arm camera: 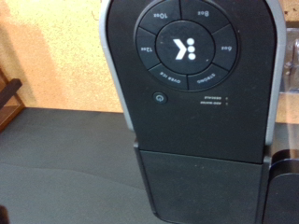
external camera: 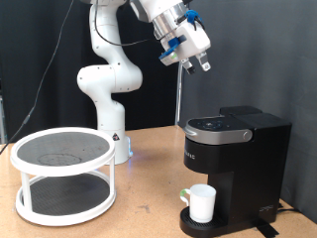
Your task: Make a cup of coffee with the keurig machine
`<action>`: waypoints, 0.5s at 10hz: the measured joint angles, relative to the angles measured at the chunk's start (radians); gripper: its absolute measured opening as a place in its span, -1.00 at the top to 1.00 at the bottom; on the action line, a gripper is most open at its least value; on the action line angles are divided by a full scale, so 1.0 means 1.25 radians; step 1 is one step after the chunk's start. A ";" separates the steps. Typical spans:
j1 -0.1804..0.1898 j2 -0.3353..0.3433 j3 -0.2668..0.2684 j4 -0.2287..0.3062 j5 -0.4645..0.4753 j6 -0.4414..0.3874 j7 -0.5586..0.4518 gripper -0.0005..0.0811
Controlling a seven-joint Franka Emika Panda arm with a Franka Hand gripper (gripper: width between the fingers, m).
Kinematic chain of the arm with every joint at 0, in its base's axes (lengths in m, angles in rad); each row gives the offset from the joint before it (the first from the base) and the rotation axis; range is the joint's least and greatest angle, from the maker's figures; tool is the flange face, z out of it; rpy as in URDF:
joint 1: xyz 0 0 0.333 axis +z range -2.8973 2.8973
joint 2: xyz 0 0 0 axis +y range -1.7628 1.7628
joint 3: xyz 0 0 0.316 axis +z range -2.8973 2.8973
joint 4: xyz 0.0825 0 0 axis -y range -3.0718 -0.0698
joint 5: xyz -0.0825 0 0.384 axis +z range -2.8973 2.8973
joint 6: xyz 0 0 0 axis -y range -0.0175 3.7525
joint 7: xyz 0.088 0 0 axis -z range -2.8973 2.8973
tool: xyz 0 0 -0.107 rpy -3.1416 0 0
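My gripper is tilted toward the lid (arm camera: 201, 185) behind the ring of buttons. I should turn my gripper upright and bring it down onto the ring's middle (arm camera: 185, 49).
The black keurig machine (external camera: 233, 159) stands at the exterior view's right with its lid shut. The white cup (external camera: 202, 203) sits on its round drip base, under the spout. My gripper (external camera: 195, 63) hangs in the air above the machine's front, well clear of it, its two fingers apart with nothing between them. The wrist view looks down at a slant on the machine's top (arm camera: 192, 103), showing the round ring of buttons (arm camera: 184, 49) and the lid behind it. The gripper's fingers and the cup do not show in the wrist view.
A white two-tier round rack (external camera: 62, 169) with dark mesh shelves stands on the wooden table (external camera: 139, 213) at the exterior view's left. The arm's white base (external camera: 109, 109) stands behind it. A black curtain hangs at the back.
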State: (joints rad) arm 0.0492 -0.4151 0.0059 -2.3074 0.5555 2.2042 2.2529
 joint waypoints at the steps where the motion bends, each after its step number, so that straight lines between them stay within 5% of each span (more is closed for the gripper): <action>1: -0.007 0.000 0.011 -0.001 -0.055 0.014 0.012 -0.81; 3: -0.048 0.009 0.081 0.013 -0.280 0.031 0.113 -0.81; 5: -0.059 0.044 0.117 0.066 -0.354 -0.002 0.166 -0.81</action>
State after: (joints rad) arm -0.0250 -0.3597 0.1523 -2.2250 0.1124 2.2014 2.4602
